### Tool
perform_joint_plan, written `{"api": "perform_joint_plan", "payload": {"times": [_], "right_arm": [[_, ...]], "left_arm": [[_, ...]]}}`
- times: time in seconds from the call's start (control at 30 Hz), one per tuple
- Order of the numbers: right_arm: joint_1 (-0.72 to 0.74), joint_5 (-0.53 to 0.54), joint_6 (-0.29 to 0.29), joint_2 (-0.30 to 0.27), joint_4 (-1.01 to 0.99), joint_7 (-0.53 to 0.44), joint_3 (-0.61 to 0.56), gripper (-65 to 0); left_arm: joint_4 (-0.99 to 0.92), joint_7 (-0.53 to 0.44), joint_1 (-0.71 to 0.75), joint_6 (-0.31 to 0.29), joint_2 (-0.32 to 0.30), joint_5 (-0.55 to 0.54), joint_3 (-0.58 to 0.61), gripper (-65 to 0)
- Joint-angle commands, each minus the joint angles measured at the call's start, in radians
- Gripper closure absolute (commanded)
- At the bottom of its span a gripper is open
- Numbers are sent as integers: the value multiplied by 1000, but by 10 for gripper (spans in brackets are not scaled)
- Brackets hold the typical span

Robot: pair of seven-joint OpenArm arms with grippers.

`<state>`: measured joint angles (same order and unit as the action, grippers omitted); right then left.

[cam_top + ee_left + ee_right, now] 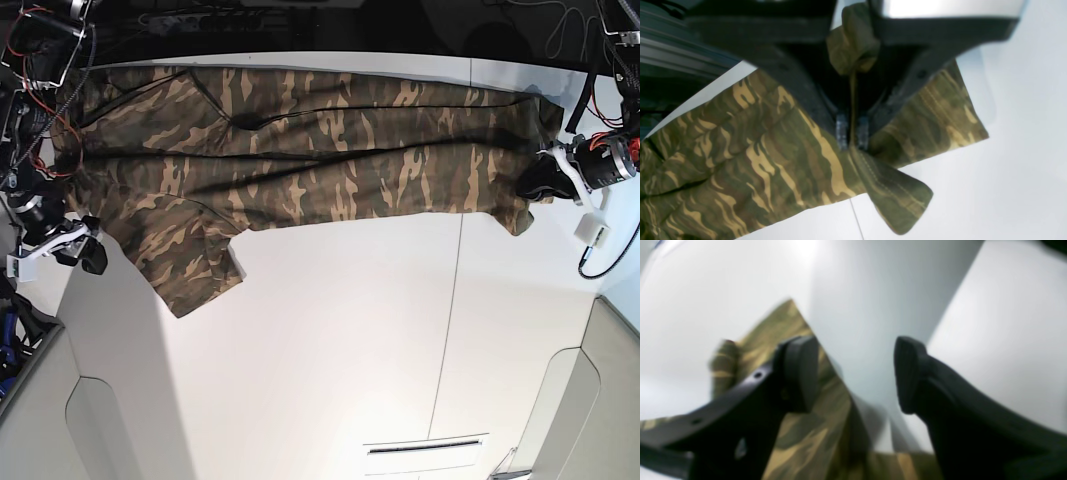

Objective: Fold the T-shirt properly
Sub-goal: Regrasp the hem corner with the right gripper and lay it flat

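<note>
I expect the hem corner point(190, 262) to fold over the T-shirt's body and leave a straight edge when I carry it back, because it sticks out limply past the T-shirt's front edge point(240, 231).
The camouflage T-shirt point(300, 150) lies spread across the far part of the white table point(330, 340), one sleeve point(190, 270) hanging toward the front left. My left gripper point(535, 182) is at the shirt's right end, shut on a pinch of its hemmed edge. In the left wrist view the cloth point(756, 150) runs up between the closed fingertips of this gripper point(851, 133). My right gripper point(88, 255) is open and empty at the shirt's left edge. In the right wrist view this gripper point(853, 376) has one finger point(800, 373) over the shirt point(813, 440).
Cables and dark equipment point(200, 20) line the table's far edge. A thin seam point(450, 300) runs front to back across the table. Grey panels point(590, 390) stand at the front corners, and a slot point(425, 447) sits near the front.
</note>
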<state>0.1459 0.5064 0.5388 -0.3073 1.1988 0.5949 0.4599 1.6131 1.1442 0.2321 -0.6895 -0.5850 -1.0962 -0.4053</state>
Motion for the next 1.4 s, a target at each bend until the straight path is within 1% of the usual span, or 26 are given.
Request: {"api": "perform_joint_plan", "payload": {"times": [0.0, 0.17, 0.3, 0.4, 0.43, 0.47, 0.6, 0.67, 0.77, 0.83, 0.97, 1.03, 1.13, 1.27, 1.37], "right_arm": [[37, 16, 8, -17, -24, -34, -14, -360], [96, 16, 14, -5, -159, -38, -122, -360], [104, 16, 15, 13, -163, -38, -204, -358], [106, 16, 15, 32, -163, -37, -238, -349], [109, 16, 15, 40, -163, -37, -244, -314], [109, 16, 15, 45, -163, -37, -246, -261], [109, 19, 16, 62, -161, -38, -246, -6], [109, 37, 43, 60, -157, -37, -245, 0], [109, 38, 45, 61, -113, 13, -243, 0], [108, 65, 45, 60, -56, 84, -243, 0], [89, 158, 45, 58, 106, 264, -225, 0], [57, 195, 45, 58, 203, 327, -197, 0], [-14, 244, 45, 58, 347, 388, -135, 0], [-129, 313, 45, 58, 496, 424, -39, 0], [-210, 388, 46, 58, 558, 454, 26, 0]], "left_arm": [[15, -22, -10, -9, -22, -21, -9, -13], [15, -22, -10, -9, -21, -22, -9, -13], [15, -22, -10, -9, -22, -21, -9, -13], [15, -24, -10, -9, -22, -22, -9, -13], [15, -25, -10, -9, -21, -21, -9, -13], [15, -25, -10, -9, -21, -22, -9, -13], [15, -25, -10, -9, -22, -21, -9, -13], [15, -25, -10, -9, -22, -21, -9, -13], [15, -29, -11, -9, -22, -18, -10, -13], [15, -29, -11, -9, -23, -18, -10, -13], [20, -24, -10, -9, -30, -18, -10, -13], [30, -10, -10, -9, -33, -19, -17, -13], [50, 19, -10, -9, -33, -23, -45, -13], [58, 71, -10, -9, -33, -31, -79, -13], [58, 105, 2, -9, -33, -68, -91, -13]]}}
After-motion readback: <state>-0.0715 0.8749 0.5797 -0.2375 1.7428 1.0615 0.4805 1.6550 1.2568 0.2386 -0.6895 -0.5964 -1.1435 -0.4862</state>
